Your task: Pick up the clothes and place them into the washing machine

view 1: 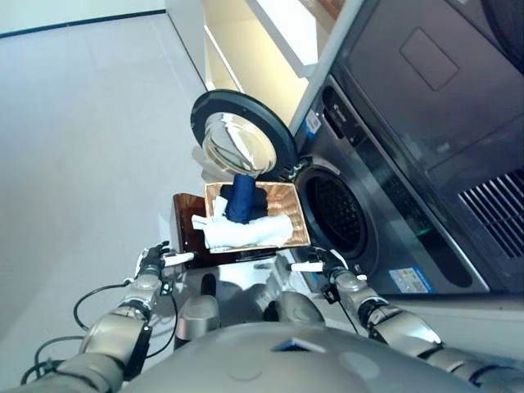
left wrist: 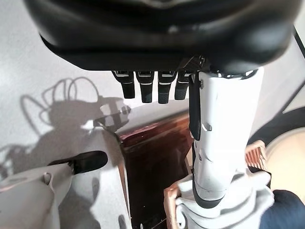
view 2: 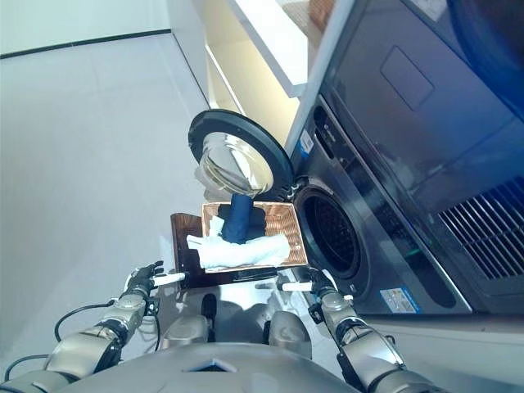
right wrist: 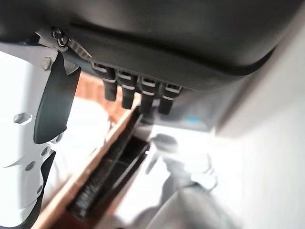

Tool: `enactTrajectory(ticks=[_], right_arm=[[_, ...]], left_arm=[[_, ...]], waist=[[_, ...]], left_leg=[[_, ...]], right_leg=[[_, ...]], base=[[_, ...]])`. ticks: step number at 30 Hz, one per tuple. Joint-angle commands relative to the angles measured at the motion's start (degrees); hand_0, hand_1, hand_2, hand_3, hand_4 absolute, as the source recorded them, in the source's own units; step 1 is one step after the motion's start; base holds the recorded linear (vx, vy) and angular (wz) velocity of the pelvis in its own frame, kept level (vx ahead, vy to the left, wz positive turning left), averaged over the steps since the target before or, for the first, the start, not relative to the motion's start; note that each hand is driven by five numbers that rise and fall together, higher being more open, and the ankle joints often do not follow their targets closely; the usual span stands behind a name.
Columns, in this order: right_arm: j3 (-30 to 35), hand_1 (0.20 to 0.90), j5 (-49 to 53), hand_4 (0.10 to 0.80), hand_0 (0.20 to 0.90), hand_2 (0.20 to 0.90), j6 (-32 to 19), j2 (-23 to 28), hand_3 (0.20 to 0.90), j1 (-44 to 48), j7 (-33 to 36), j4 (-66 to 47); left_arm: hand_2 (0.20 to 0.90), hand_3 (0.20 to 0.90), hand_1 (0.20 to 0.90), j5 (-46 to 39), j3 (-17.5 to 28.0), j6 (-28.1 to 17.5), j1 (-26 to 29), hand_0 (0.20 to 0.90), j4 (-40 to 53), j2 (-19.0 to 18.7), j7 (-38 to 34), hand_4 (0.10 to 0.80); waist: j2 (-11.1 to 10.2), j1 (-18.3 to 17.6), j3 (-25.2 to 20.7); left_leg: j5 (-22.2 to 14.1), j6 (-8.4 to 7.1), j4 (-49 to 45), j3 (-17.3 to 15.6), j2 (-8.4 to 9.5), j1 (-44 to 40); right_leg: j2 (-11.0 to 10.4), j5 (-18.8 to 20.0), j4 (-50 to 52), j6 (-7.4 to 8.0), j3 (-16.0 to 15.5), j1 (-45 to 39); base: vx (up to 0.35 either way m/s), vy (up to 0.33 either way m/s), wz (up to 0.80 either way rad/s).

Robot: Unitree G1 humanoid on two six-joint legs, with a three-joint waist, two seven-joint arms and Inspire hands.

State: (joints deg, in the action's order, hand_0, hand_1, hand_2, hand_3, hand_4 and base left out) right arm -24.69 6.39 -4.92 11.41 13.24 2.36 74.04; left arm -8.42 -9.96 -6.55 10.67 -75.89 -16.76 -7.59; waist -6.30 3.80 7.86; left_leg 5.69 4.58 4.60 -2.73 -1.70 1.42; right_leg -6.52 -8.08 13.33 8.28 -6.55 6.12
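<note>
I expect the white garment (view 1: 254, 232) to come along when I lift the dark blue garment, because the dark blue garment's end (view 1: 238, 215) sits snugly in the white garment's folds.
A shallow wicker basket (view 1: 291, 205) rests on a low dark brown box (view 1: 187, 223) beside the washing machine (view 1: 385, 205). In it lie a dark blue garment (view 1: 241, 199) and a white garment (view 1: 246, 232). The machine's round door (view 1: 239, 137) stands open and the drum opening (view 1: 334, 214) is dark. My left hand (view 1: 154, 260) is open and empty, just left of the box. My right hand (view 1: 327, 262) is open and empty, just short of the basket's near right corner. The box (left wrist: 157, 167) and white garment (left wrist: 257, 195) also show in the left wrist view.
Pale floor (view 1: 82, 147) spreads to the left. A cream cabinet with a white shelf (view 1: 278, 33) stands behind the open door. A second dark appliance (view 1: 442, 74) is stacked above the washing machine.
</note>
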Motion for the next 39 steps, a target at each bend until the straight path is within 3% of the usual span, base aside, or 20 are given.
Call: enactTrajectory(ticks=[1,4,17,25,31,39], right_arm=[[-1.6,0.900,-6.3,0.800,0.900,0.900,-1.5,5.9,0.900,6.2,0.3,-2.4],[-5.6,0.900,-12.9,0.800,0.900,0.900,-2.0,8.0,0.900,8.2,-0.1,-4.3],[-15.6,0.900,-28.1,0.800,0.900,0.900,-3.3,11.0,0.900,19.2,3.8,-8.2],[-21.2,0.900,-33.5,0.800,0.900,0.900,-3.3,12.2,0.900,28.3,9.2,-16.6],[-21.1,0.900,-36.5,0.800,0.900,0.900,-0.6,11.8,0.900,32.4,15.4,-14.7],[-20.9,0.900,-36.8,0.800,0.900,0.900,1.9,9.4,0.900,36.7,19.5,-8.9]], left_arm=[[0.900,0.900,0.900,0.2,-0.4,-2.3,5.3,0.900,0.6,-0.6,-1.0,0.800],[0.900,0.900,0.900,0.7,-1.2,-2.7,5.4,0.900,1.2,0.3,-0.4,0.800],[0.900,0.900,0.900,1.5,-3.3,-3.4,6.2,0.900,1.6,1.3,-0.9,0.800],[0.900,0.900,0.900,-1.5,-4.3,-4.6,8.9,0.900,2.6,1.4,-4.2,0.800],[0.900,0.900,0.900,-4.7,-3.8,-5.0,11.3,0.900,3.2,0.6,-7.6,0.800],[0.900,0.900,0.900,-5.8,-4.3,-4.9,12.0,0.900,3.7,-0.8,-9.8,0.800]], waist=[[0.6,0.3,0.1],[-0.1,1.2,-0.4],[-0.1,2.9,1.7],[-2.0,4.1,8.4],[-3.1,4.6,11.7],[-2.5,5.4,14.2]], left_leg=[[-6.0,-4.69,-2.5,-0.8,-0.24,-1.6],[-6.6,-4.89,-2.3,-1.2,0.21,-1.5],[-7.1,-5.51,-3.6,0.4,0.19,2.5],[-7.6,-6.34,-10.3,1.2,-1.09,12.3],[-7.8,-7.12,-13.3,2.3,-1.86,17.3],[-10.2,-7.26,-20.5,3.8,-1.91,25.0]], right_leg=[[0.2,7.5,-5.8,-0.19,3.0,-2.4],[-1.0,8.7,-8.3,0.06,1.4,-3.4],[-1.5,8.3,-9.4,-0.02,-0.4,-2.2],[0.1,8.6,-7.3,-0.93,-0.7,4.9],[1.1,8.6,-5.6,-1.18,-1.8,8.7],[1.8,7.0,0.7,-1.48,-3.4,15.4]], base=[[0.051,-0.017,0.33],[0.050,-0.006,0.55],[0.016,-0.006,0.08],[-0.098,-0.040,0.04],[-0.033,-0.028,0.11],[-0.042,-0.002,0.14]])
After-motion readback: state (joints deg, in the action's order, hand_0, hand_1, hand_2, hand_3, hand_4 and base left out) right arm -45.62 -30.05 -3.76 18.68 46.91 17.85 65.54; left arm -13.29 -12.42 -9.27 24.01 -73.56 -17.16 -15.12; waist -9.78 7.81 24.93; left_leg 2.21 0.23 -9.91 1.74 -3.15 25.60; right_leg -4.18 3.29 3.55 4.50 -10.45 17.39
